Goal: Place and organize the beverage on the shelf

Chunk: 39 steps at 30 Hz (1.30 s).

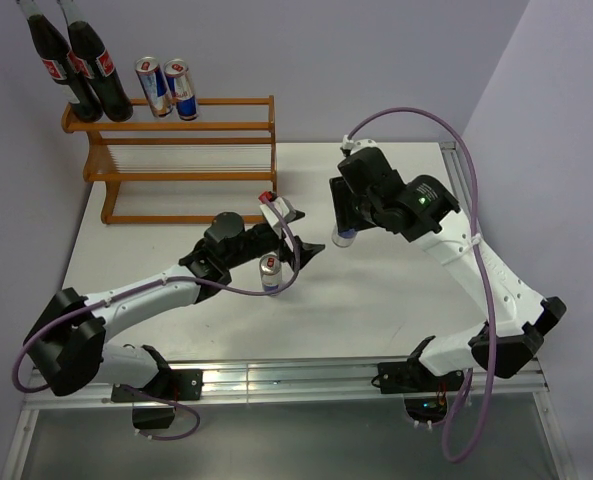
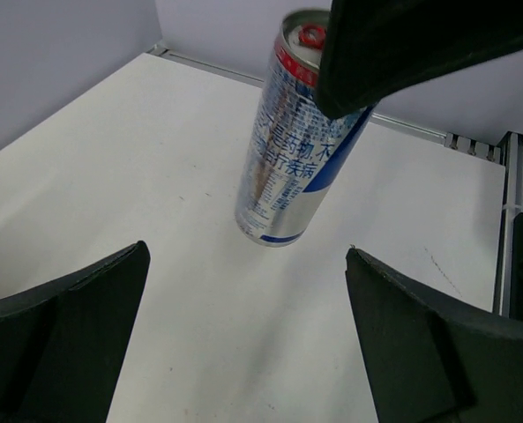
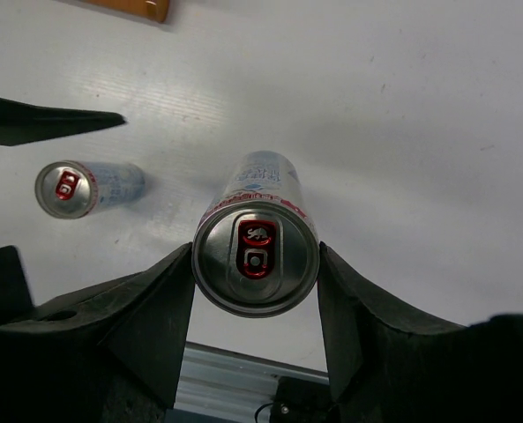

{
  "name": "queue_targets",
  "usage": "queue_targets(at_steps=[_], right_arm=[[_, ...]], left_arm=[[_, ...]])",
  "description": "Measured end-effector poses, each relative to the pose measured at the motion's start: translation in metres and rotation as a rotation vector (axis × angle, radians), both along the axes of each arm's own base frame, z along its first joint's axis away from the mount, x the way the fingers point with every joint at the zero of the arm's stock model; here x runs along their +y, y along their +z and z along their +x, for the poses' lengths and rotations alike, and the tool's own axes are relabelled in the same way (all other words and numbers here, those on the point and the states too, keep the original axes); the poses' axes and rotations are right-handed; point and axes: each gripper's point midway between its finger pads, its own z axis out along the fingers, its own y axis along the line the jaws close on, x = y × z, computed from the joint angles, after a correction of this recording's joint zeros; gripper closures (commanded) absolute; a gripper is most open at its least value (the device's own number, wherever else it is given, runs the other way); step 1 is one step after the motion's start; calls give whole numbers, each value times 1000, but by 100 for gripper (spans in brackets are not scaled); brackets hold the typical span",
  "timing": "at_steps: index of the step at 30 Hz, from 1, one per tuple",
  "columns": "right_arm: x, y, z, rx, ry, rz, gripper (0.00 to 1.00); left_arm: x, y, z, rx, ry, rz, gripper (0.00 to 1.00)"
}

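Note:
The shelf [image 1: 181, 177] is on my left gripper's side, and my right gripper has the third can [image 1: 344, 238]. So my left gripper should take the can for the top level.
The shelf [image 1: 188, 176] stands at the back left, its foot [image 3: 134, 7] just showing in the right wrist view. On its top tier stand two cola bottles [image 1: 52, 66] [image 1: 100, 68] and two blue-and-silver cans [image 1: 154, 86] [image 1: 182, 90]. My right gripper [image 1: 344, 230] [image 3: 256, 254] is shut on a third can [image 3: 259, 189] [image 2: 287, 150], tilted and held well above the table. A fourth can [image 1: 270, 273] [image 3: 67, 188] stands free on the table beside my left gripper [image 1: 298, 246] [image 2: 246, 257], which is open and holds nothing.
The two grippers face each other closely at mid-table. An aluminium rail [image 1: 306, 378] runs along the near edge, and another rail [image 2: 486, 145] borders the table's right side. Purple walls close in behind and at the right.

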Motion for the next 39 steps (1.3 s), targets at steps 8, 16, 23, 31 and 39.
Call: queue_targets(at_steps=[8, 16, 23, 31, 39], right_arm=[[30, 15, -4, -14, 85, 4, 83], [54, 22, -9, -14, 147, 18, 83], [65, 19, -13, 6, 181, 30, 82], [67, 21, -11, -3, 182, 39, 54], [75, 23, -3, -36, 194, 70, 30]], left_arm=[[-17, -11, -8, 13, -46, 14, 0], [-21, -14, -4, 14, -29, 21, 3], [-21, -19, -1, 19, -9, 31, 45], [-22, -17, 0, 8, -5, 32, 100], [-16, -14, 8, 29, 62, 17, 100]])
